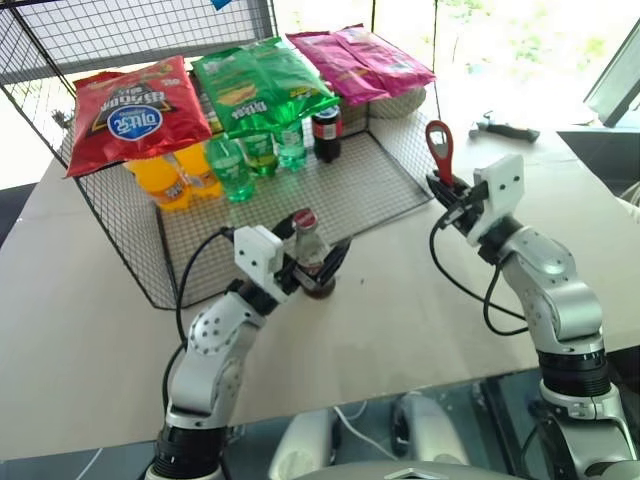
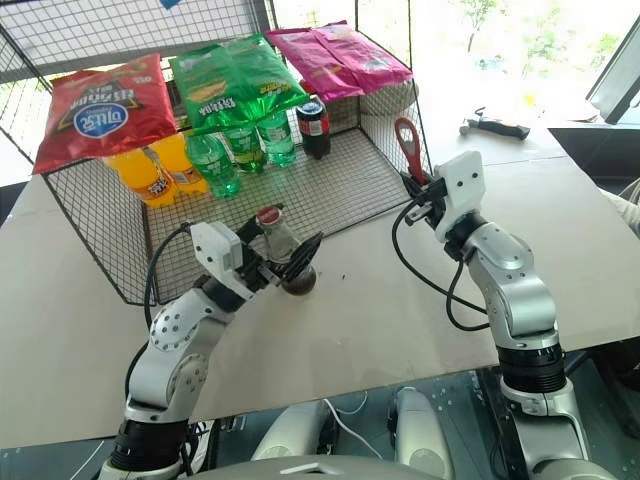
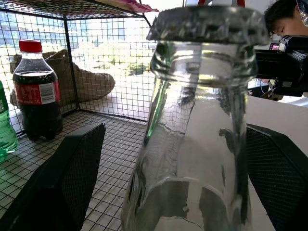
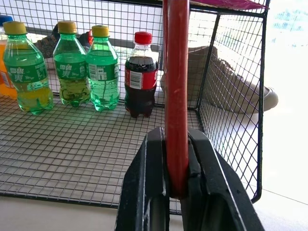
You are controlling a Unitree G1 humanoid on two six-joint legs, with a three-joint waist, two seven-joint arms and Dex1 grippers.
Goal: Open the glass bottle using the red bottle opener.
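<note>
With gaps beside the glass bottle (image 1: 312, 254), my left gripper should close near the neck before my right gripper tips the upright opener's ring flat onto the cap (image 1: 304, 217).
The glass bottle (image 1: 308, 250) stands upright on the table just in front of the wire basket, its crimped cap (image 3: 208, 23) on. My left gripper (image 1: 318, 270) is open around the bottle's upper part, with a black finger (image 3: 67, 178) on either side and a gap between each finger and the glass. To the right and higher up, my right gripper (image 1: 445, 190) is shut on the handle of the red bottle opener (image 1: 440, 145). The opener's ring head points up, apart from the bottle. In the right wrist view the opener's red handle (image 4: 176, 86) rises from between the closed fingers.
The wire basket (image 1: 380, 190) lies behind the bottle. Snack bags rest on its top and green bottles (image 1: 262, 155), orange bottles (image 1: 160, 180) and a dark red-capped bottle (image 1: 326, 132) stand inside. A tool (image 1: 505, 127) lies at the table's far right. A person's head (image 3: 281, 14) shows beyond the table.
</note>
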